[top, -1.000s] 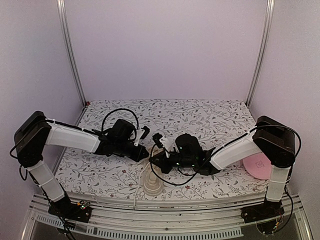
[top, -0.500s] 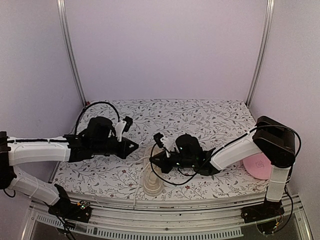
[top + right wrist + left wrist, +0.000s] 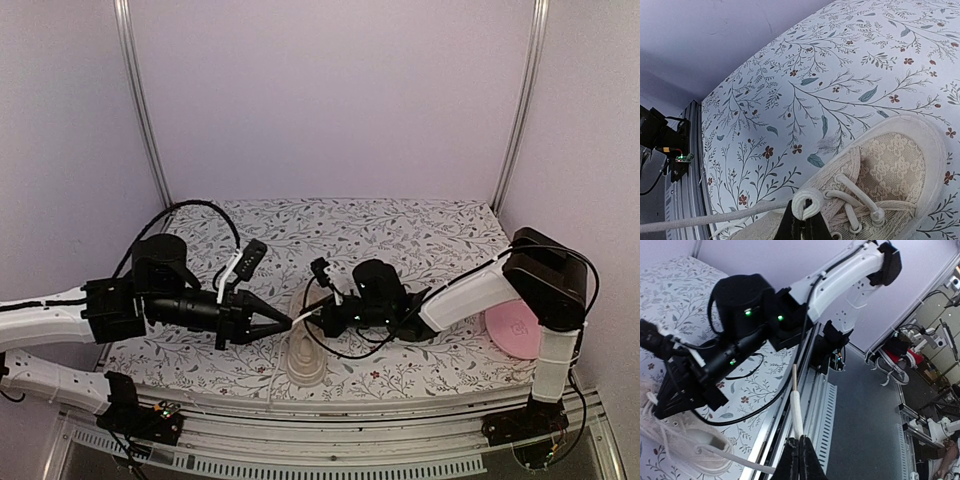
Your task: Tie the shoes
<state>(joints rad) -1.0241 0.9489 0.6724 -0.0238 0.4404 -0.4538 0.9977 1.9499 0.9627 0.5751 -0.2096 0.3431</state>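
Observation:
My right gripper pinches the loop over the shoe's eyelets. My left gripper should keep sweeping the lace end across the shoe's heel (image 3: pixel 306 372) and let go past it.
The cream sneaker (image 3: pixel 303 352) lies near the table's front edge, between both arms. My left gripper (image 3: pixel 291 322) is high above its left side and is shut on the end of a white lace (image 3: pixel 797 410), which sticks out past the tips (image 3: pixel 799 441). My right gripper (image 3: pixel 322 313) is just above the shoe's far end and is shut on a small loop of lace (image 3: pixel 809 203) over the eyelets. In the right wrist view the shoe (image 3: pixel 890 170) fills the lower right, and a taut lace strand (image 3: pixel 715 218) runs off to the left.
A round pink plate (image 3: pixel 516 331) lies at the right edge of the floral table cover (image 3: pixel 400 240), beside the right arm's base. Another lace strand (image 3: pixel 271 385) hangs over the metal front rail (image 3: pixel 330 435). Black cables loop off both wrists.
The left arm has risen and stretched out. Its gripper moved right and up, high above the shoe's left side. The right gripper shifted slightly right and up, still holding the lace.

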